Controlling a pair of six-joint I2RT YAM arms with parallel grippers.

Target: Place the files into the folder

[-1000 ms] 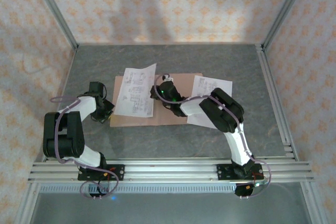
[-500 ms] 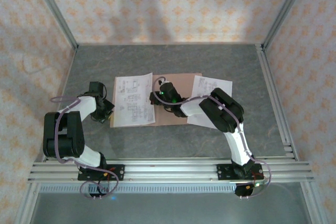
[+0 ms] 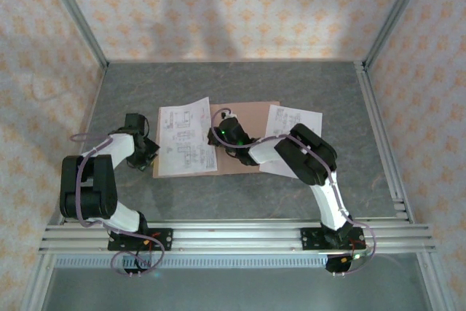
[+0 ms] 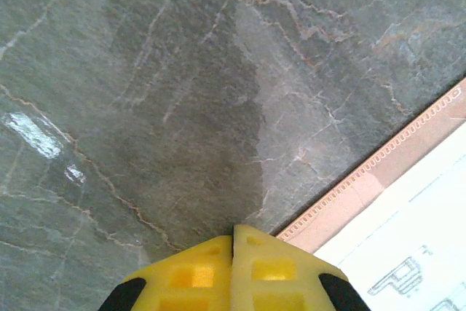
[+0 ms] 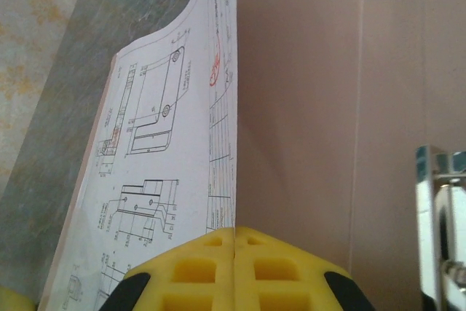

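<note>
The sheet's edge [image 3: 207, 103] is bent up between the closed fingers of the robot's right gripper, so the robot should lower it, let the sheet lie flat again, open the gripper, and go to the metal clip [image 5: 443, 225].
The pinkish-brown folder [image 3: 247, 116] lies open and flat in the middle of the table. One white printed sheet [image 3: 186, 140] of the files rests on its left half. My right gripper [image 3: 216, 136] is shut on that sheet's right edge. In the right wrist view the sheet [image 5: 175, 143] runs up to the seam of my right gripper [image 5: 234, 231], with bare folder [image 5: 306, 107] beside it. A second sheet [image 3: 295, 125] lies at the folder's right end, partly under the right arm. My left gripper [image 3: 149, 152] is shut and holds nothing. It is low over the table at the folder's left edge [image 4: 393, 172].
The grey marbled table [image 3: 240, 81] is boxed in by patterned walls and slanted aluminium posts [image 3: 76, 16]. Aluminium rails [image 3: 233, 237] run along the near edge by the arm bases. Open tabletop lies behind and in front of the folder.
The sheet on the left was tilted with its right side raised. It now rests on the folder's left half, with its right edge still bent up. My right gripper has moved slightly left and down with it. The left arm stayed put.
</note>
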